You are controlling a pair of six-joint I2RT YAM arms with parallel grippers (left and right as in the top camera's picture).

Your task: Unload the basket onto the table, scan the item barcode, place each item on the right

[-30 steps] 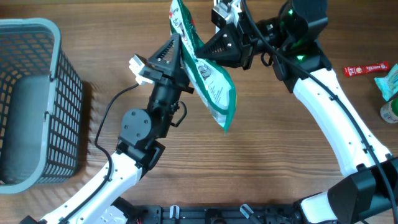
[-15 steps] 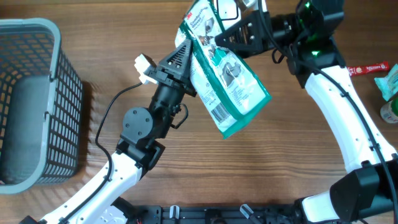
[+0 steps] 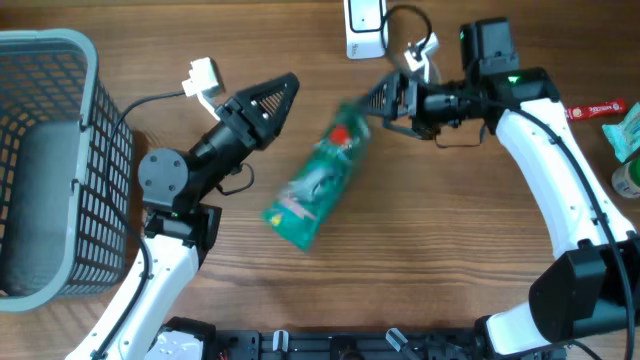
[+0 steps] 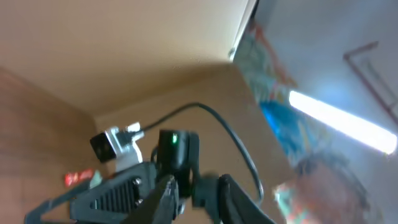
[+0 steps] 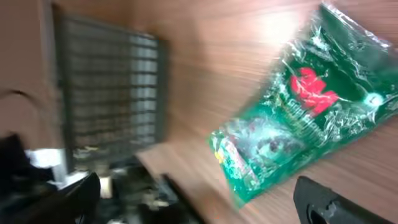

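Note:
I should pinch the bag's side edge [image 3: 348, 172] with my right gripper, lift the bag and pass it to my left gripper, because the green bag lies logo-up [image 3: 338, 136] and its barcode is hidden.
The item, a green crinkly bag [image 3: 318, 178] with a red logo, is falling slanted onto the wooden table between the two arms, blurred; no barcode shows on it. Neither gripper touches it. My left gripper [image 3: 290, 85] hovers up and left of the bag, pointing right; in the left wrist view [image 4: 196, 186] its fingers stand a narrow gap apart with nothing between them. My right gripper [image 3: 372, 108] is wide open just right of the bag's upper end. The right wrist view [image 5: 196, 205] looks down on the bag [image 5: 298, 106], which lies beyond the spread fingers.
A white scanner [image 3: 365, 25] stands at the table's far edge, above the right gripper. A grey mesh basket [image 3: 60, 45] fills the left side and also shows as the basket [image 5: 112, 93]. A red packet [image 3: 590, 110] and green items [image 3: 625, 130] lie at the far right.
The bag, held up by my right gripper before, is now dropping towards the table. The right gripper opened and drew back right; the left arm swung away to the left.

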